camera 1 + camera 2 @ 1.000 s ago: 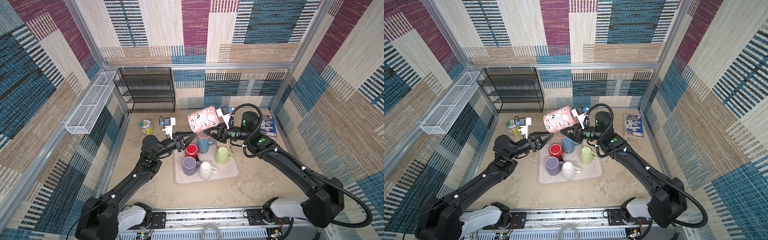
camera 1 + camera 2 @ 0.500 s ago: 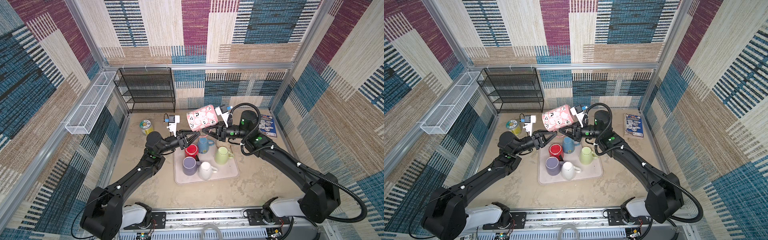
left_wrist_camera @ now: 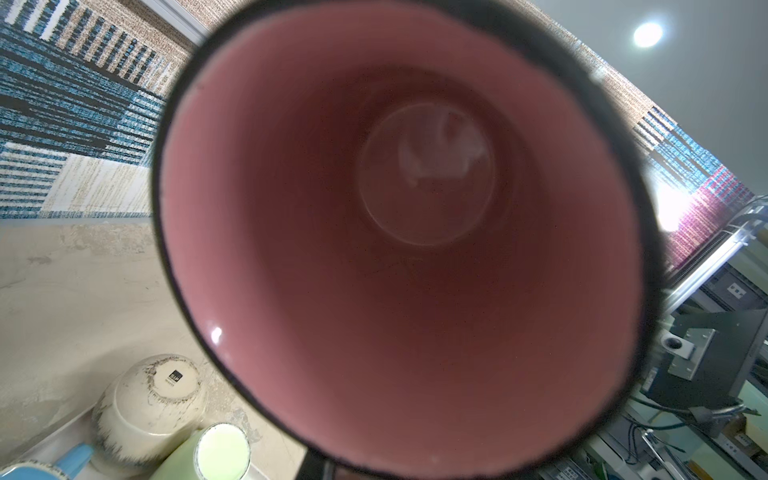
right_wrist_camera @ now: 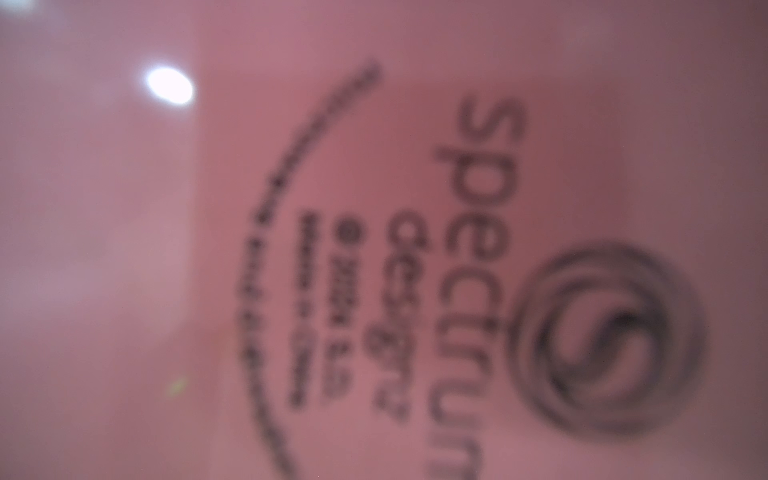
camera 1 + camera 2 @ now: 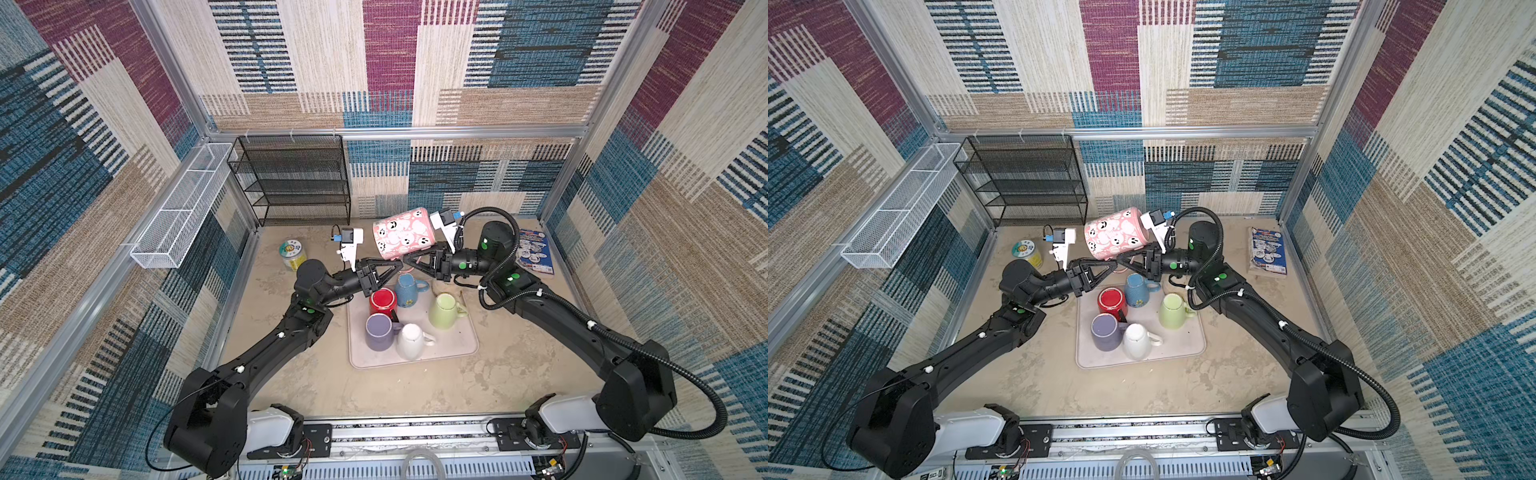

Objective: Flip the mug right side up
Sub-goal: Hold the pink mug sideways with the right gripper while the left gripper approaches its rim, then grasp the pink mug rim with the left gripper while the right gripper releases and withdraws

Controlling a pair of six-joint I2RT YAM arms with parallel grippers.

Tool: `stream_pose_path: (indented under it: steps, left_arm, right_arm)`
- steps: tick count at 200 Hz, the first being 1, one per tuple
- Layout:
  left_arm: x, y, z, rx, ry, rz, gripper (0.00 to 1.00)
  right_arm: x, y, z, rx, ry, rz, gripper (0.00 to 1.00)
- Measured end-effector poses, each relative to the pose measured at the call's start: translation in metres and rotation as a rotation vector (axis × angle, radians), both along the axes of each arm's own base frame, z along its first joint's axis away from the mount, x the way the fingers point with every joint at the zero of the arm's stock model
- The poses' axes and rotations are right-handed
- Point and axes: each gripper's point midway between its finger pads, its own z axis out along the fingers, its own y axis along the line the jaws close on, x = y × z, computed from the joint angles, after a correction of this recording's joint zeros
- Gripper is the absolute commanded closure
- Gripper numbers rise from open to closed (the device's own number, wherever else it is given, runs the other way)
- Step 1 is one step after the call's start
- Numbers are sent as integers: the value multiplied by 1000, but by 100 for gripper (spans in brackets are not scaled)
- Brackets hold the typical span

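My right gripper should open and move away from the mug's base (image 5: 429,225), where it is in the way, before my left gripper, at the mug's lower rim (image 5: 380,254), turns the mug upright.
The mug (image 5: 403,237) (image 5: 1116,237) is pink with black-and-white faces. It hangs on its side above the tray's far edge, mouth toward my left arm. The left wrist view looks straight into the mug's pink inside (image 3: 395,249). Its printed base (image 4: 374,249) fills the right wrist view. Both grippers meet tip to tip under the mug. My right gripper (image 5: 408,261) (image 5: 1121,260) is shut on the mug's handle. My left gripper (image 5: 398,266) (image 5: 1113,263) has its fingers drawn together at the lower rim, one dark finger (image 3: 314,464) just outside it. The handle partly shows below the mug, at the gripper tips.
A pale tray (image 5: 457,349) holds red (image 5: 382,301), blue (image 5: 407,289), green (image 5: 444,309), purple (image 5: 378,330) and white (image 5: 410,340) mugs. An upturned cream bowl (image 3: 149,399) sits on it. A black wire rack (image 5: 297,183), a tin (image 5: 293,253) and a booklet (image 5: 534,251) stand at the back.
My left gripper has reached right to the mug's rim and its jaws have narrowed onto it. The right gripper has carried the mug slightly leftward.
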Motion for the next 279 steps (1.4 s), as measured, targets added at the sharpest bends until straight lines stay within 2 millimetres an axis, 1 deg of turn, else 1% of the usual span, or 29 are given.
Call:
stream_pose_path:
  steps: [15,21,27,56,77,107,135,150,171,213,244,279]
  left_arm:
    - [1,0,-1,2,5,3,100]
    - [1,0,-3,3,6,6,100]
    - [1,1,-4,4,9,8,100]
    - [1,6,-15,0,17,52,100]
    - [-2,11,-24,0,26,83,100]
    - [0,19,-40,4,55,144,100]
    - [1,26,-54,9,81,190,100]
    - [3,30,-59,10,91,219,100]
    - [4,36,-67,13,103,261,100]
    - [7,48,-69,31,100,343,100]
    - [9,58,-70,61,102,411,100]
    - [18,66,-70,113,121,485,100]
  right_arm:
    - [1,0,-2,-2,3,0,100]
    - [1,0,-3,-3,5,0,94]
    - [1,0,-4,-4,7,0,90]
    - [1,3,-12,-18,16,18,80]
    - [-1,6,-23,-32,22,38,71]
    - [-1,7,-40,-50,46,55,60]
    - [1,9,-54,-62,66,59,59]
    - [3,10,-59,-65,71,60,53]
    - [5,11,-65,-69,71,60,49]
    - [10,14,-77,-78,79,61,48]
    - [12,15,-80,-81,79,61,48]
    - [15,16,-82,-86,76,50,48]
